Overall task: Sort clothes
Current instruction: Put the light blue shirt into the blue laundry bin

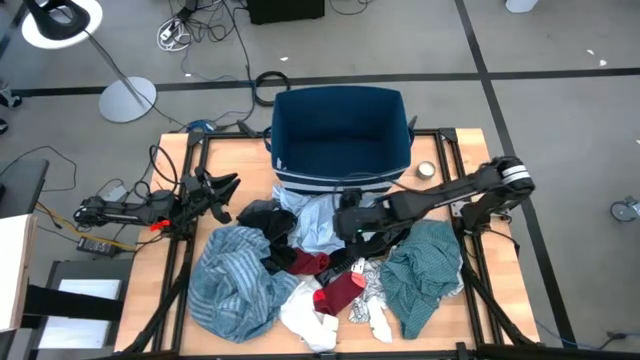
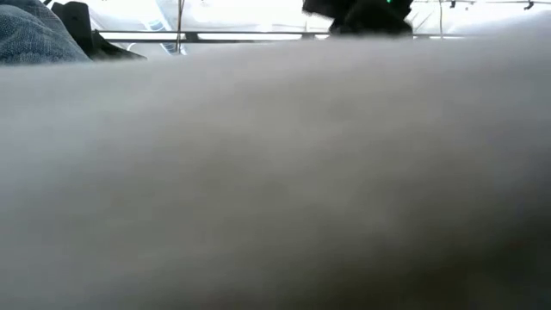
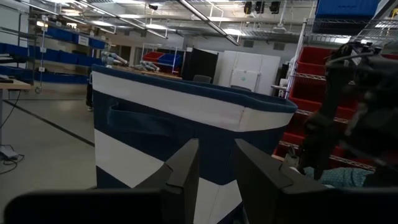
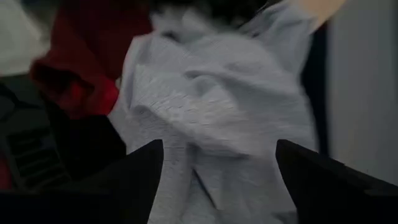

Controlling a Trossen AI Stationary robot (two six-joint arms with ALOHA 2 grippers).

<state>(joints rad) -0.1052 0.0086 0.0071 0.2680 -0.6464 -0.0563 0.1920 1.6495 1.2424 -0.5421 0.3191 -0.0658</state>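
Observation:
My gripper will bring the garment free alone when I lift it, because the light blue garment's folds [image 1: 314, 224] lie uncovered [image 4: 202, 112] next to the dark red cloth.
The clothes lie heaped on the table in front of the bin: a blue striped garment [image 1: 235, 285], a teal green one [image 1: 425, 270], dark red [image 1: 340, 290], white [image 1: 310, 320], black [image 1: 265, 215] and light blue [image 1: 318, 222] pieces. My right gripper [image 1: 345, 222] reaches in from the right and hangs open, slanting down over the light blue garment [image 4: 217, 118], with the dark red cloth [image 4: 81, 56] beside it. My left gripper [image 1: 228, 192] waits at the table's left, open with nothing in it [image 3: 216, 144], facing the bin.
The dark blue bin with white stripes [image 1: 340, 130] stands at the table's far middle, open at the top. A small roll [image 1: 426, 170] lies to its right. In the low view, blurred grey cloth [image 2: 275, 172] close to the lens fills nearly the whole picture.

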